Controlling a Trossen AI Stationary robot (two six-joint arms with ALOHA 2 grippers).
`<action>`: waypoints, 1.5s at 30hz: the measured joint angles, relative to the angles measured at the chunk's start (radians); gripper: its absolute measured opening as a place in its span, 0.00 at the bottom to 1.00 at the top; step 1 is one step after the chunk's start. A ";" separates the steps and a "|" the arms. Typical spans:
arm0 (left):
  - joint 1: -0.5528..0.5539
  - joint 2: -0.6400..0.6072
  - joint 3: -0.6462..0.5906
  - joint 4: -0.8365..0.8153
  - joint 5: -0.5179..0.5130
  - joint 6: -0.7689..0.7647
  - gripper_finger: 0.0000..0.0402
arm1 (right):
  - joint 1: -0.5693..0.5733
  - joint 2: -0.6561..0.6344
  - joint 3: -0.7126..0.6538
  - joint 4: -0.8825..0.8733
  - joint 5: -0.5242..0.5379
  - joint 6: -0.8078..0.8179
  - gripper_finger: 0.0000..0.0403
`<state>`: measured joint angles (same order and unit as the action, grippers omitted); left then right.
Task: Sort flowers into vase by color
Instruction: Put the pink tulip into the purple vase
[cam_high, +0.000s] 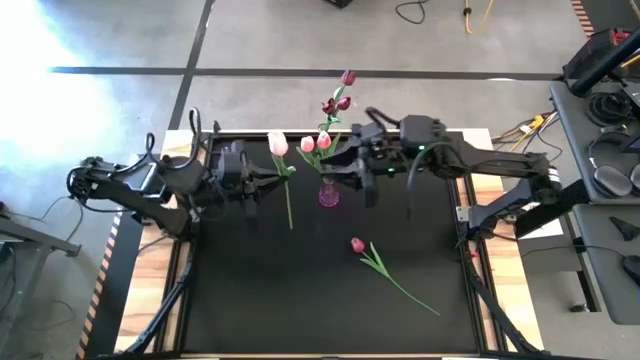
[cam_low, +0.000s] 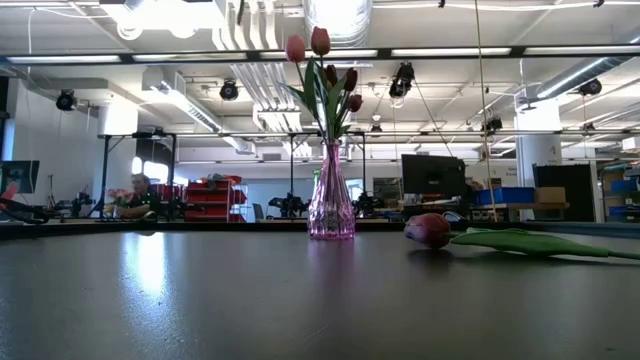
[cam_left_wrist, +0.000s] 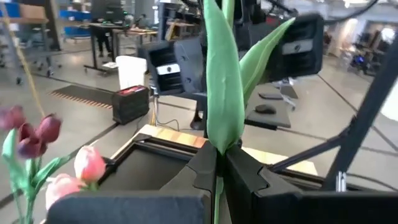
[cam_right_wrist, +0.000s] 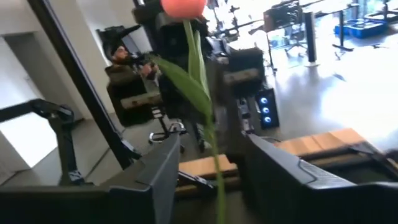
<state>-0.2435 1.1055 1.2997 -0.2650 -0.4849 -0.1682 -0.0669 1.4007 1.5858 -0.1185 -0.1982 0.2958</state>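
Note:
My left gripper is holding the light pink tulip (cam_high: 278, 144) away from the pink vase. My right gripper should grasp the tulip's leaves (cam_right_wrist: 193, 90) before lowering its stem in.
A light pink tulip (cam_high: 278, 144) with a long green stem is held by my left gripper (cam_high: 276, 176), which is shut on it, left of the vase. The pink glass vase (cam_high: 328, 194) stands on the black mat and holds only pink tulips (cam_high: 323, 140); the low view shows it upright (cam_low: 331, 200), with the maroon tulips in a green vase behind it. My right gripper (cam_high: 322, 168) hovers just beside the vase, open, and points toward the held tulip. In its wrist view the tulip's stem (cam_right_wrist: 214, 163) runs between its fingers (cam_right_wrist: 163, 171); I see no touch. One dark pink tulip (cam_high: 357, 245) lies flat on the mat. My left gripper (cam_left_wrist: 219, 169) pinches the tulip between its two fingers on the stem, right where the long leaves (cam_left_wrist: 221, 106) spring from it. The fingers come level from the table's left, across the stem. The tulip is lifted clear, roughly upright, head above the fingers and stem end (cam_high: 291, 224) below.
The lying tulip's stem (cam_high: 410, 293) stretches toward the mat's near right corner. Wooden table edges (cam_high: 490, 260) frame the black mat. Open mat (cam_high: 260, 290) lies at the near left. Beyond the table is a workshop room with a seated person (cam_low: 138, 192) far off.

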 joint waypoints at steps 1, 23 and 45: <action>0.003 0.006 0.008 -0.002 0.013 0.012 0.00 | 0.008 0.025 0.036 -0.002 0.000 0.000 0.47; 0.057 0.037 0.033 0.003 0.164 0.045 0.00 | 0.037 0.337 0.517 -0.252 0.000 -0.145 0.44; 0.075 0.019 0.031 -0.129 0.050 -0.053 0.40 | 0.036 0.123 0.518 -0.504 0.291 -0.395 0.02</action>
<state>-0.1684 1.1250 1.3304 -0.3942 -0.4349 -0.2214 -0.0307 1.5239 2.1036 -0.6223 0.0927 -0.0990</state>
